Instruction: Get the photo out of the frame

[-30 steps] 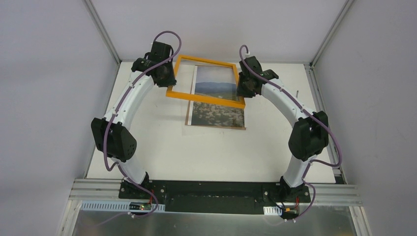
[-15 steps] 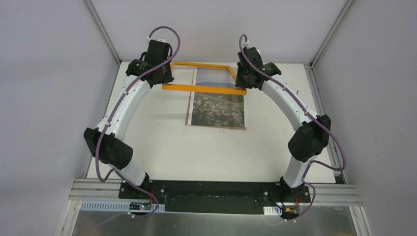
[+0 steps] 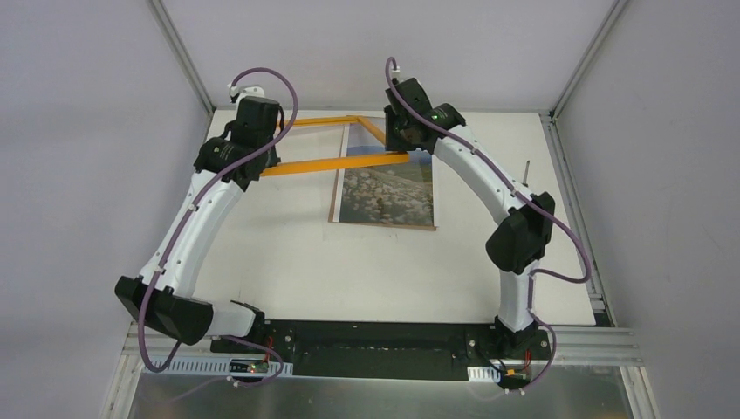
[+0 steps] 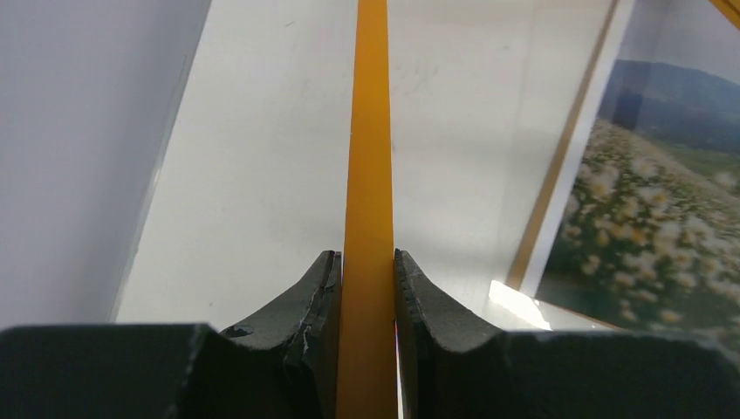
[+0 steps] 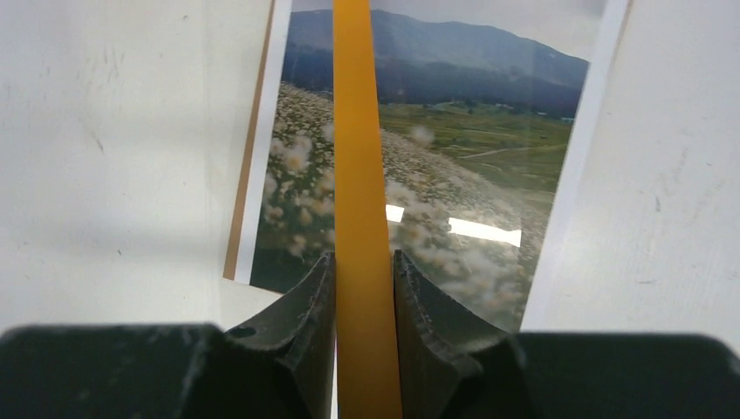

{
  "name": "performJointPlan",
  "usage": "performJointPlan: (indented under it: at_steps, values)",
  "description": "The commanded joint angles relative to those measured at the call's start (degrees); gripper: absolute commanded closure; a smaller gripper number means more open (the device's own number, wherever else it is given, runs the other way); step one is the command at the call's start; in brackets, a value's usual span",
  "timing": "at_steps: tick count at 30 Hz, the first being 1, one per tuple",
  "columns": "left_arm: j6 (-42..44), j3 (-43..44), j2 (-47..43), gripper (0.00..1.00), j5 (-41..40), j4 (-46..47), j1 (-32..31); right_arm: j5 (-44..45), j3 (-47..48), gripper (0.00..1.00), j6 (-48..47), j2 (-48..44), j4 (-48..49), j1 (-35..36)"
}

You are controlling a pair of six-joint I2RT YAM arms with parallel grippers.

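My left gripper has the orange frame hanging clear of the photo. It should keep going toward the open table (image 3: 272, 229) beside the photo and let go of the frame there.
The orange frame (image 3: 336, 163) hangs in the air at the back of the table, tilted, held at both side rails. My left gripper (image 3: 264, 155) is shut on its left rail (image 4: 369, 175). My right gripper (image 3: 403, 140) is shut on its right rail (image 5: 358, 175). The photo (image 3: 388, 188), a meadow and hills print with a white border, lies flat on the table below the frame, on a brown backing board (image 3: 334, 202) that shows along its left edge. The photo also shows in the left wrist view (image 4: 654, 175) and the right wrist view (image 5: 454, 166).
The white table (image 3: 288, 253) is boxed in by grey walls, with a metal rail (image 3: 572, 192) along its right side. A screwdriver lies near that right edge. The arm bases sit on a black bar (image 3: 384, 345) at the front.
Both grippers have carried the frame up and to the left, off the photo. The photo and backing board have stayed flat on the table.
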Motion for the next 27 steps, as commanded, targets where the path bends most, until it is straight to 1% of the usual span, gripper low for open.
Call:
performJointPlan:
  at_steps: [1,5,12,15,18,19,20,22,23,25,26,27]
  values:
    - [-3.8,-7.2,-6.5,1.0,3.6,5.1,-3.6,-11.0,8.4,1.0,5.8,3.0,12.9,8.8]
    - [-4.4,-15.4,-14.0,1.0,-2.7,4.9,-3.6,-11.4,11.0,1.0,6.5,6.6,13.7,11.6]
    - [-8.4,-26.5,-25.7,1.0,-7.6,2.8,-3.6,-11.8,14.5,1.0,7.0,12.0,15.0,15.9]
    - [-10.8,-30.1,-28.5,1.0,-10.8,0.9,-3.6,-11.8,13.9,1.0,7.9,13.0,15.4,17.8]
    - [-14.6,-32.2,-29.5,1.0,-13.1,-2.2,-3.6,-11.4,9.6,1.0,8.5,12.5,17.5,19.4]
    - [-16.1,-32.9,-29.7,0.96,-13.5,-3.6,-3.5,-11.4,7.8,1.0,8.9,12.5,18.0,19.8]
    - [-17.8,-33.4,-29.7,0.86,-13.7,-5.1,-3.5,-11.4,6.5,1.0,9.4,12.6,18.5,19.9]
    - [-21.6,-33.4,-29.6,0.58,-13.7,-9.2,-3.4,-11.3,4.4,1.0,9.9,12.5,19.6,20.3]
    - [-23.9,-33.2,-29.8,0.46,-13.5,-11.6,-3.4,-11.1,3.4,1.0,10.1,12.6,20.1,20.6]
    - [-27.8,-32.3,-30.1,0.32,-12.9,-17.0,-3.4,-11.0,2.1,1.0,10.7,12.8,20.9,20.8]
    - [-29.6,-31.8,-30.4,0.28,-12.3,-19.8,-3.4,-10.8,1.8,1.0,11.0,13.2,21.1,20.9]
    - [-30.9,-31.0,-30.8,0.26,-11.6,-22.3,-3.4,-10.8,1.1,1.0,11.3,13.3,21.5,21.0]
